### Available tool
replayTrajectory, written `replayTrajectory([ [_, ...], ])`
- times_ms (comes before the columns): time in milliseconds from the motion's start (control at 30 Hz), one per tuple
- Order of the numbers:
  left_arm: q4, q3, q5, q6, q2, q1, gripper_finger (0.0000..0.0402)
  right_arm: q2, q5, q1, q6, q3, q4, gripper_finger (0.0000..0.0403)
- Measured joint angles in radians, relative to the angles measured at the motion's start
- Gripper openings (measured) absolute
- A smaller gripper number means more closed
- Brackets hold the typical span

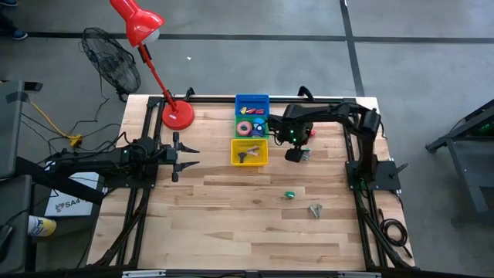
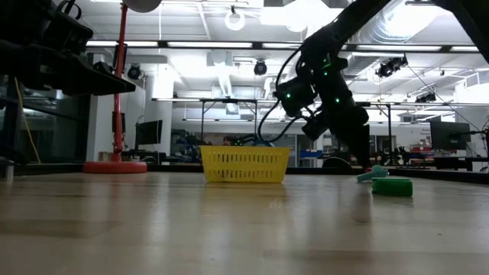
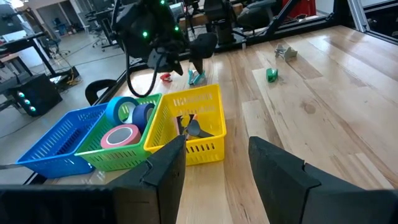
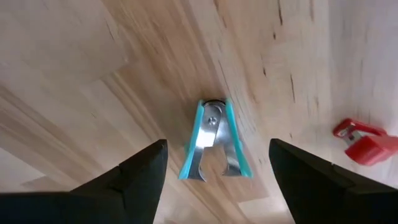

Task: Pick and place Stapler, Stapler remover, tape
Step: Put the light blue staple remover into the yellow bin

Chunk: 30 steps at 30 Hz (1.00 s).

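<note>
The teal stapler remover's arms (image 4: 197, 132) spread out from a pivot with a gap (image 4: 215, 162) between its claws, so the claws will squeeze together when I grip and lift it.
A teal stapler remover (image 4: 214, 140) lies flat on the wood, its metal claws toward the camera. My right gripper (image 4: 217, 171) hangs open just above it, one finger on either side, not touching. In the high view this gripper (image 1: 294, 154) is right of the yellow basket (image 1: 249, 151). A small red stapler (image 4: 364, 143) lies close by. Blue and pink tape rolls (image 3: 124, 121) sit in the green basket (image 3: 99, 158). My left gripper (image 1: 184, 157) waits open, left of the baskets.
A blue basket (image 1: 252, 103), the green one and the yellow one stand in a row; the yellow one holds a dark metal remover (image 3: 189, 127). A red desk lamp base (image 1: 177, 114) stands far left. A green piece (image 1: 290, 195) and a grey remover (image 1: 314, 209) lie on the near planks.
</note>
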Motion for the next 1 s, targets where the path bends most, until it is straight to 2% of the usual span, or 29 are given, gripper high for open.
replayTrajectory([
  [500, 0.0, 0.0, 0.0, 0.0, 0.0, 0.0, 0.0172, 0.043, -0.038, -0.002, -0.032, -0.004, -0.026, 0.0267],
  [833, 0.0, 0.0, 0.0, 0.0, 0.0, 0.0, 0.0172, 0.043, -0.012, 0.0, -0.051, -0.065, 0.01, 0.023],
  [1000, 0.0, 0.0, 0.0, 0.0, 0.0, 0.0, 0.0172, 0.044, 0.015, 0.001, -0.069, -0.068, 0.008, 0.0195],
])
